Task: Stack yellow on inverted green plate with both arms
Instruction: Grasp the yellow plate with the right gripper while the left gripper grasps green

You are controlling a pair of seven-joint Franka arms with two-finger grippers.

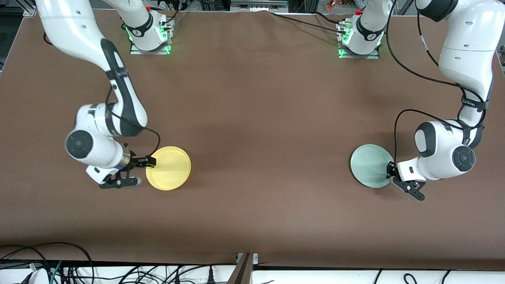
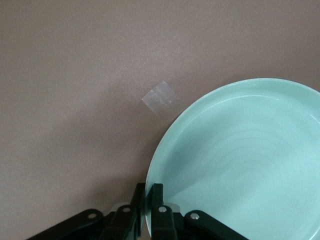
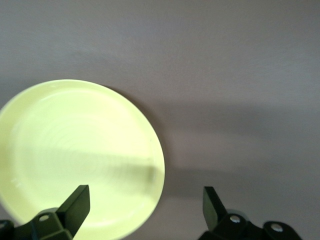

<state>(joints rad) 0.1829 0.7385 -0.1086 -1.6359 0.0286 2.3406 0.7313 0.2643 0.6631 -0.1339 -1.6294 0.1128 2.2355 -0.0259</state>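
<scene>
The robot's right gripper has its fingers around just one edge of the yellow plate's rim (image 3: pixel 159 195), so the yellow plate will tip, with its far side hanging lower, when the robot lifts it.
The yellow plate (image 1: pixel 169 168) lies right side up on the brown table toward the right arm's end; it also shows in the right wrist view (image 3: pixel 75 155). My right gripper (image 1: pixel 151 162) is open wide at its rim (image 3: pixel 145 202), one finger over the plate and the other over bare table. The pale green plate (image 1: pixel 369 165) is toward the left arm's end, its hollow side showing in the left wrist view (image 2: pixel 240 160). My left gripper (image 1: pixel 390 171) is shut on its rim (image 2: pixel 148 200), one finger on each side of the edge.
A small piece of clear tape (image 2: pixel 160 98) is stuck to the table beside the green plate. The brown table (image 1: pixel 268 130) stretches bare between the two plates. Cables hang along the table's near edge (image 1: pixel 59 260).
</scene>
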